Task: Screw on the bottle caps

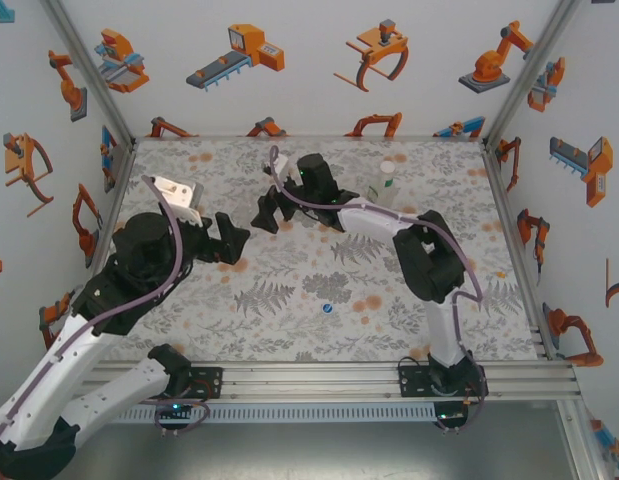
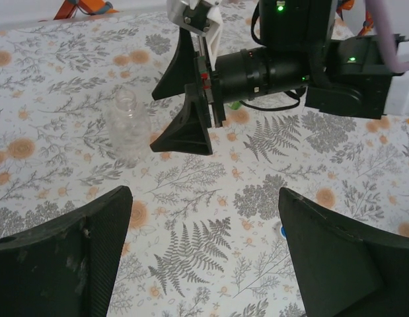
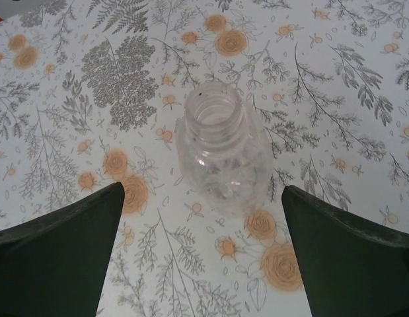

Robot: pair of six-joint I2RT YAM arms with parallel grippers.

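Note:
My right gripper's open fingers are in line with the clear bottle [image 3: 223,146], which stands upright, so they should keep moving forward until they are around the bottle's body [image 3: 227,170], then close.
A short clear bottle [image 3: 221,155] stands upright on the flowered table with its neck open and no cap on it. My right gripper [image 3: 203,187] is open, and the bottle stands free just ahead of its fingertips. Seen from the left wrist, the same bottle [image 2: 128,122] is beside the right gripper [image 2: 166,105]. My left gripper [image 2: 204,191] is open and empty, hovering over the table a little to the left [image 1: 232,240] of the right gripper [image 1: 264,213]. A blue cap [image 1: 328,309] lies on the table nearer the front, and part of that blue cap [image 2: 282,230] shows beside the left gripper's finger. A taller bottle [image 1: 386,180] with a green label and a white top stands at the back right.
Walls printed with orange robot pictures enclose the table on three sides, with metal posts [image 1: 519,75] at the back corners. An aluminium rail [image 1: 319,375] runs along the front edge between the arm bases. The right arm's elbow [image 1: 429,255] rises over the right half.

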